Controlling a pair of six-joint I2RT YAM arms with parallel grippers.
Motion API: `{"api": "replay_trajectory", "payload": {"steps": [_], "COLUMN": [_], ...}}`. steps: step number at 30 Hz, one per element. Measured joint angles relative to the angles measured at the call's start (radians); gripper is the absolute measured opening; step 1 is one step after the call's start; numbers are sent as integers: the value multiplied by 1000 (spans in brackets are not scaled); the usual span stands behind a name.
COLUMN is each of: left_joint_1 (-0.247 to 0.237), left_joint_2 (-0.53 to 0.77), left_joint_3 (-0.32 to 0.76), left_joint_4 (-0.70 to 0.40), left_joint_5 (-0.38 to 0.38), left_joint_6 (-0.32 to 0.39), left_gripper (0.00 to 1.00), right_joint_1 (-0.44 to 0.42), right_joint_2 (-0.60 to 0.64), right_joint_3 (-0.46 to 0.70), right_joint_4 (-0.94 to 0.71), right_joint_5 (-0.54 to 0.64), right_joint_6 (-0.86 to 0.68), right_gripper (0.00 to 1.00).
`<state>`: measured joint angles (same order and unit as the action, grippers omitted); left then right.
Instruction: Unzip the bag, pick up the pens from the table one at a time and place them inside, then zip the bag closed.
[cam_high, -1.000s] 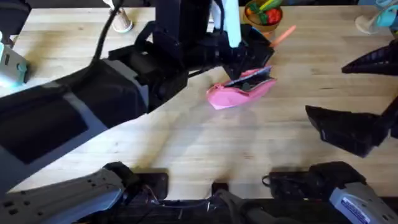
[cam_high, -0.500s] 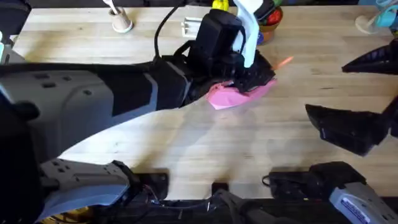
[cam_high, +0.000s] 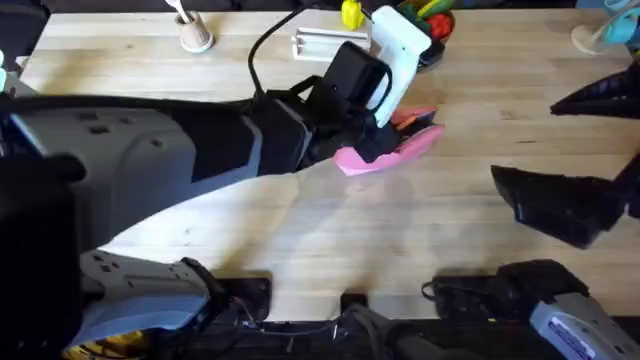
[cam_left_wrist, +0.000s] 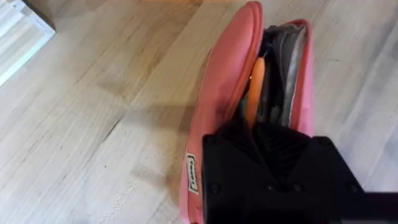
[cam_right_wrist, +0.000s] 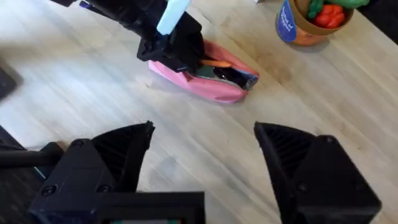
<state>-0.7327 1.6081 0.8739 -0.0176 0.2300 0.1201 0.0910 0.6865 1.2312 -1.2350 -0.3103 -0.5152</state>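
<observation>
The pink bag (cam_high: 408, 149) is wide open all the way to its tip (cam_high: 436, 122), so its edges will come together along the whole length when I pull the pink fabric tab.
The pink bag (cam_high: 358, 160) lies unzipped in the middle of the table (cam_high: 330, 230), its grey lining showing. My left gripper (cam_high: 385, 135) sits right over its mouth, shut on a pen (cam_left_wrist: 255, 87) whose orange end points down into the opening. The right wrist view shows the same pen (cam_right_wrist: 216, 63) poking from the left gripper (cam_right_wrist: 177, 46) into the bag (cam_right_wrist: 199, 84). In the left wrist view, the bag (cam_left_wrist: 224, 81) gapes just ahead of the left gripper (cam_left_wrist: 252, 127). My right gripper (cam_high: 525, 143) hangs open at the right, well apart from the bag, with nothing between its fingers (cam_right_wrist: 124, 149).
A tub of toy vegetables (cam_high: 430, 25) stands behind the bag at the far edge. Further left along that edge are a white block (cam_high: 320, 43) and a tan cup with white sticks (cam_high: 195, 38). Bare wood lies in front of the bag.
The left gripper has come down and toward the near side with the pen. The pen's orange end, earlier out beyond the bag near the tub, now sits inside the bag's mouth. The right arm is unmoved.
</observation>
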Motion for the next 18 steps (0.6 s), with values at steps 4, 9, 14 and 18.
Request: {"api": "replay_trajectory", "payload": {"steps": [4,9,14,18], "left_joint_1": [-2,-3,-3,-2], "left_joint_2": [0,0,0,-12], "left_joint_3": [3,6,5,5], "left_joint_4": [-6,-31,-40,-47], "left_joint_5": [-11,-13,-14,-14], "left_joint_6": [2,15,15,15], "left_gripper": [43,338,976,992], "right_joint_1": [0,0,0,0], "right_joint_2": [0,0,0,0], "right_joint_3": [0,0,0,0], "right_joint_4": [0,0,0,0], "right_joint_5": [0,0,0,0], "right_joint_6": [0,4,15,19], "right_gripper": [994,994,994,994]}}
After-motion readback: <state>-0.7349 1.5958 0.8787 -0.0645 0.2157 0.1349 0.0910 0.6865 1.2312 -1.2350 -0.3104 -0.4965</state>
